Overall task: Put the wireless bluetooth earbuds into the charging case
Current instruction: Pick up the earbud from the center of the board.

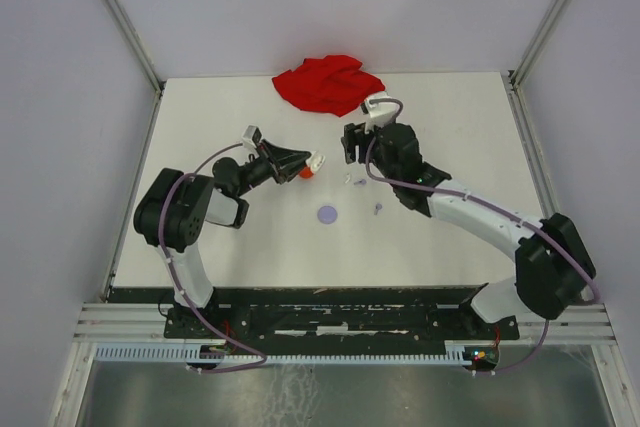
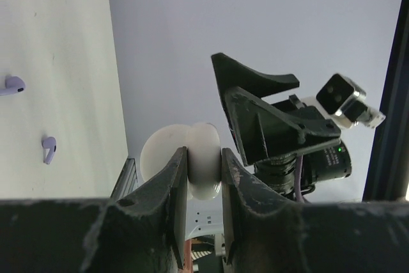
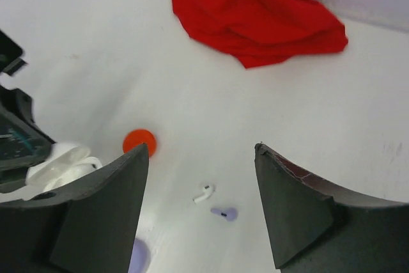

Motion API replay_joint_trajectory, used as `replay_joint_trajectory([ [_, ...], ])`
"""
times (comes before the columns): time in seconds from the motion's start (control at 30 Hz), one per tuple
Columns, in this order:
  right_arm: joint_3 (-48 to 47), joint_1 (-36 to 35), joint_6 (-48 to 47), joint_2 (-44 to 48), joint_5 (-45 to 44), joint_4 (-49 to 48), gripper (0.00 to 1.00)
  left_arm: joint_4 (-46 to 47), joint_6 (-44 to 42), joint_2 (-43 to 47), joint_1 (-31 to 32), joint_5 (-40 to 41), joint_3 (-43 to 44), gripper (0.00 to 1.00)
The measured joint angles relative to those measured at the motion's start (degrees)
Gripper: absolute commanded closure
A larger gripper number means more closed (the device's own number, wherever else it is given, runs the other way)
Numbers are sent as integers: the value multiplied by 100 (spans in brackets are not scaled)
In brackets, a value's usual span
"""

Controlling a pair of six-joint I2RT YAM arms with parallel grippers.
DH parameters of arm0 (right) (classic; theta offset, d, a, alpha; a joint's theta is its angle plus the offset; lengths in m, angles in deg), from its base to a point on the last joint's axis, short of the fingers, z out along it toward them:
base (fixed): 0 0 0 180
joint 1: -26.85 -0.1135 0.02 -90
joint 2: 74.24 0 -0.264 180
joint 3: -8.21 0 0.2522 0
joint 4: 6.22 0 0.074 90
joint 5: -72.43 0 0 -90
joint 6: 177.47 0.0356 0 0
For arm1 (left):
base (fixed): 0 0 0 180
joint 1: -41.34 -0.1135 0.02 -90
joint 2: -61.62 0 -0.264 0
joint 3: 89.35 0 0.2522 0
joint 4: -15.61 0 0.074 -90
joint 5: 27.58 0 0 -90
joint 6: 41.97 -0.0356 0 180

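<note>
The robot's right gripper should keep bringing its open fingers down until they are on both sides of the white earbud's head (image 3: 208,188), since the white earbud (image 1: 348,178) lies apart from the lavender earbud.
My left gripper (image 2: 204,158) is shut on the white charging case (image 2: 204,137), held off the table with its lid open; from above the case (image 1: 316,160) shows at the fingertips of the left gripper (image 1: 305,162). My right gripper (image 3: 201,151) hangs open and empty above the table, seen in the top view as the right gripper (image 1: 352,147) just right of the case. Below its jaws lie a white earbud (image 3: 204,192) and a lavender earbud (image 3: 225,213). The left wrist view shows two lavender earbuds (image 2: 11,84) (image 2: 49,148) loose on the table. Another small earbud (image 1: 377,209) lies nearer the arms.
A crumpled red cloth (image 1: 328,82) lies at the back of the table. A red disc (image 1: 306,174) sits under the left gripper, and a lavender disc (image 1: 328,214) lies nearer the front. Grey walls enclose the white table (image 1: 450,117) on three sides.
</note>
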State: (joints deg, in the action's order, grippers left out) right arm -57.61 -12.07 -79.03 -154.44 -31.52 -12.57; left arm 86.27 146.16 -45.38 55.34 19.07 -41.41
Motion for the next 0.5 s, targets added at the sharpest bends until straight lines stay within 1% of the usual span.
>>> replay_joint_trajectory([
  [0.07, -621, 15, 122, -409, -138, 907, 24, 15, 0, -2, -4, 92, -83, 97],
  [0.17, -1497, 31, 240, -1182, -157, 1991, 25, 50, 2, -2, -15, 186, -166, 97],
  [0.33, -2319, 44, 345, -2247, -87, 3193, 26, 120, 2, -2, -79, 275, -271, 97],
  [0.5, -2706, 87, 463, -2863, 85, 3821, 27, 142, 2, 0, -160, 275, -319, 97],
])
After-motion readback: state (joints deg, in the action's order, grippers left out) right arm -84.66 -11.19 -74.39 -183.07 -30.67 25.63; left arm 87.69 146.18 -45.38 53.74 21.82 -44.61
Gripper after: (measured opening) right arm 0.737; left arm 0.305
